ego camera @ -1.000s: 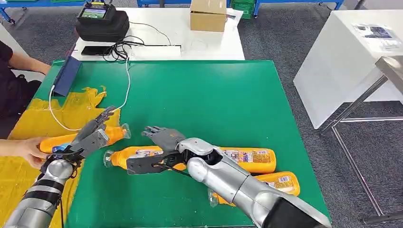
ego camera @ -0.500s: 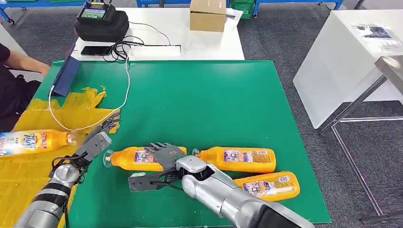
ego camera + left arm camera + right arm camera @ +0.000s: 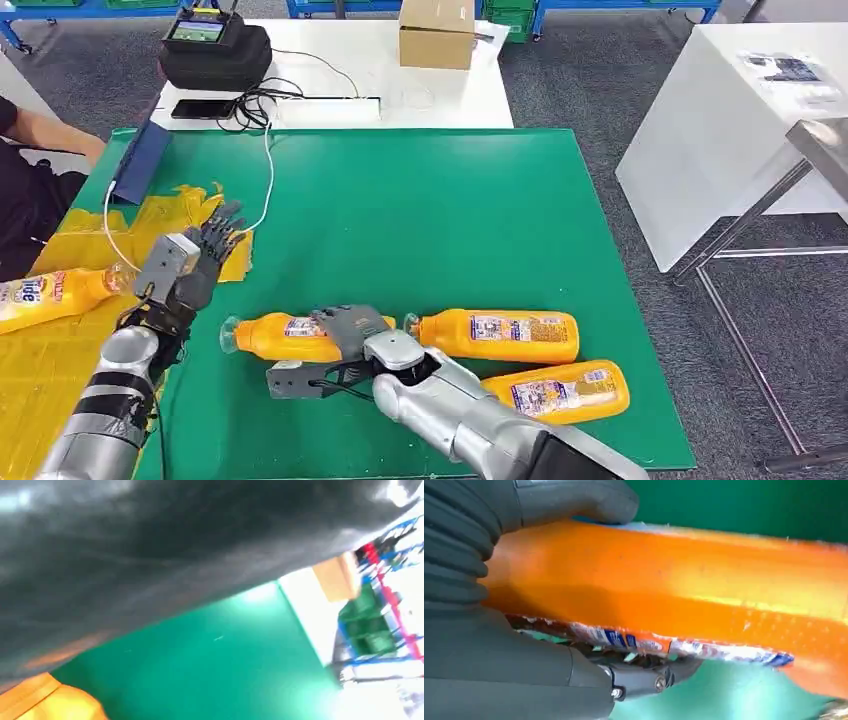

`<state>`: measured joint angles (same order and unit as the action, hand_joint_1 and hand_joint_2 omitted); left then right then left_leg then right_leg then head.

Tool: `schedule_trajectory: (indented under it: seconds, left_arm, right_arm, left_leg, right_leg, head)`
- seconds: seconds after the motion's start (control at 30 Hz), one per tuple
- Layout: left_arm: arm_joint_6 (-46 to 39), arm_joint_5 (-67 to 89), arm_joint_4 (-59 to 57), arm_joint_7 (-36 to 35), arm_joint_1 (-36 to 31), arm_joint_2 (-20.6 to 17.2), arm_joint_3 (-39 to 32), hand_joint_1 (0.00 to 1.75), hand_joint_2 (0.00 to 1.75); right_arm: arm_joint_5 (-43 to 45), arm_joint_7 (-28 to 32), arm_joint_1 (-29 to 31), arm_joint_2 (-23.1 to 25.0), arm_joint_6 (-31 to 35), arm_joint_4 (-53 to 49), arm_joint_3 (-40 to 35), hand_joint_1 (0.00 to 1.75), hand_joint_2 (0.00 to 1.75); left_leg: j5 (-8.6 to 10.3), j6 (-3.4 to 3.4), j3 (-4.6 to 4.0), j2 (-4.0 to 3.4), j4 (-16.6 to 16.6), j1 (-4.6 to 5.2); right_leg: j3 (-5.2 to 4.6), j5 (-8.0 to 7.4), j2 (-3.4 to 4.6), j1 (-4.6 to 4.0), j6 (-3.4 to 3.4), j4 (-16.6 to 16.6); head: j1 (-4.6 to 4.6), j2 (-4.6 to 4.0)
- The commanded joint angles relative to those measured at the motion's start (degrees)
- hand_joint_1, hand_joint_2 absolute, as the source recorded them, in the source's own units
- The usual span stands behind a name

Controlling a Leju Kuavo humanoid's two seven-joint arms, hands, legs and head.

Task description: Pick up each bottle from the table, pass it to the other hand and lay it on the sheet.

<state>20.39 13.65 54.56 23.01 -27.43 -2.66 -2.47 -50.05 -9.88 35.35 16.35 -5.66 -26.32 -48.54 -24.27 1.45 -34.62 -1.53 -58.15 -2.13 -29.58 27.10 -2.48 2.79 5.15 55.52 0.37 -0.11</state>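
Observation:
The bottle in my right gripper (image 3: 272, 336) has its small-print label (image 3: 304, 327) facing up, so the big logo label should be hidden on the bottle's bottom side.
Three orange bottles lie on the green table (image 3: 420, 210). My right hand (image 3: 345, 328) grips the leftmost bottle (image 3: 272, 337) round its body; in the right wrist view the thumb (image 3: 574, 500) lies across this bottle (image 3: 704, 590) with the fingers curled under it. The other two bottles (image 3: 497, 335) (image 3: 560, 392) lie to its right, apart from the hand. A fourth bottle (image 3: 50, 293) lies on the yellow sheet (image 3: 60, 360) at the left edge. My left hand (image 3: 190, 262) hovers by the sheet's right border, fingers apart, holding nothing.
A person's arm (image 3: 50, 135) and dark clothing are at the far left. A blue flat case (image 3: 140, 160) and a white cable (image 3: 268, 190) lie at the table's back left. Behind stand a black bag (image 3: 215, 45) and a cardboard box (image 3: 437, 30); a white table (image 3: 740, 120) stands to the right.
My right hand has come down and closed round the leftmost bottle. My left hand let go of the fourth bottle and lifted; that bottle now lies further left on the sheet, and the person's hand is gone.

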Motion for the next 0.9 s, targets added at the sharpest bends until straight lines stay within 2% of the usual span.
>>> schedule_trajectory:
  seconds: [0.03,0.07,0.1,0.13,0.17,0.2,0.23,0.37,0.5,0.67,0.73,0.9]
  left_arm:
    - [0.83,-12.26,14.20,-4.62,5.42,4.65,-12.42,0.00,0.00]
    - [0.71,-13.92,18.61,-5.24,8.30,5.14,-13.61,0.00,0.00]
    - [0.88,-14.52,20.27,-5.84,9.44,5.09,-13.52,0.00,0.00]
    - [0.91,-15.11,21.78,-6.22,10.35,5.54,-14.03,0.00,0.00]
    - [1.61,-17.10,24.19,-7.20,11.92,6.53,-14.79,0.00,0.00]
    - [1.60,-17.64,25.96,-7.53,12.96,7.20,-14.89,0.00,0.00]
    - [0.97,-17.07,27.48,-7.70,13.85,7.85,-14.65,0.00,1.75]
    - [-0.02,-15.61,30.45,-8.11,15.29,8.90,-12.62,0.00,1.75]
    - [0.76,-15.74,30.63,-8.12,16.15,8.35,-9.33,0.00,1.75]
    - [2.41,-15.69,31.28,-6.91,17.22,7.75,-4.89,0.00,1.75]
    - [2.63,-15.49,31.93,-6.49,17.46,7.85,-3.39,0.00,1.75]
    - [3.33,-15.78,33.57,-6.21,17.86,7.45,2.12,0.00,1.75]
  right_arm:
    - [9.97,9.00,-8.80,-3.15,10.69,-18.42,25.05,1.75,1.75]
    - [13.85,11.72,-13.43,-2.61,11.32,-28.52,29.53,1.75,1.75]
    - [13.33,9.76,-15.22,-3.03,9.29,-33.10,29.65,1.75,1.75]
    - [14.73,10.67,-17.50,-2.43,9.48,-37.97,31.17,1.75,1.75]
    - [19.54,14.82,-20.52,-1.32,10.14,-44.73,33.84,1.75,1.75]
    - [21.33,15.43,-22.29,-1.24,9.53,-49.19,34.39,1.75,1.75]
    - [22.62,17.63,-23.72,-1.04,10.04,-53.44,34.73,1.75,1.75]
    - [23.24,17.54,-25.93,-1.32,9.32,-60.79,33.55,1.75,1.75]
    - [22.54,17.00,-25.79,-1.92,8.41,-61.35,29.80,1.75,1.75]
    - [22.34,15.25,-24.10,-2.75,6.38,-55.90,25.11,1.75,1.75]
    - [22.44,14.89,-23.20,-3.08,5.55,-53.24,23.43,1.75,1.75]
    - [21.53,12.45,-19.62,-4.53,2.93,-44.16,15.49,1.75,1.75]
  left_leg:
    - [0.00,-0.17,0.06,0.05,0.07,0.01]
    - [-0.02,-0.25,0.13,0.06,0.09,0.00]
    - [-0.02,-0.19,0.05,-0.01,0.04,0.00]
    - [-0.07,-0.24,0.06,0.00,0.05,0.01]
    - [-0.07,-0.19,-0.06,-0.05,-0.02,0.01]
    - [-0.12,-0.23,-0.06,-0.01,-0.04,0.02]
    - [-0.08,-0.19,-0.17,0.04,-0.03,0.03]
    - [-0.08,-0.26,-0.41,0.28,-0.08,0.03]
    - [0.01,-0.15,-0.64,0.13,-0.02,0.03]
    - [-0.02,-0.22,-0.40,0.16,0.05,0.02]
    - [0.01,-0.15,-0.51,0.07,0.03,0.02]
    - [-0.05,-0.23,-0.30,0.05,0.09,-0.01]
  right_leg:
    - [0.47,-0.02,0.14,-0.02,-0.19,-0.12]
    - [0.57,-0.01,0.21,-0.05,-0.29,-0.16]
    - [0.48,0.00,0.21,-0.04,-0.21,-0.07]
    - [0.50,0.03,0.28,-0.05,-0.32,-0.09]
    - [0.37,0.04,0.26,-0.04,-0.26,0.01]
    - [0.37,0.10,0.30,-0.05,-0.35,0.04]
    - [0.25,0.10,0.18,-0.03,-0.28,0.05]
    - [0.11,0.13,-0.02,-0.04,-0.29,0.04]
    - [-0.18,0.02,-0.02,-0.02,-0.16,0.01]
    - [0.02,0.04,0.09,-0.04,-0.36,-0.07]
    - [-0.12,0.00,0.04,-0.03,-0.19,-0.05]
    - [0.12,0.01,0.20,-0.07,-0.32,-0.15]
  head:
    - [0.00,0.00]
    - [0.00,0.00]
    - [0.00,0.00]
    - [0.00,0.00]
    - [-0.02,0.00]
    - [-0.02,0.00]
    - [-0.02,0.00]
    - [-0.02,0.00]
    - [-0.02,0.00]
    - [-0.02,0.00]
    - [-0.02,0.00]
    - [-0.02,0.00]
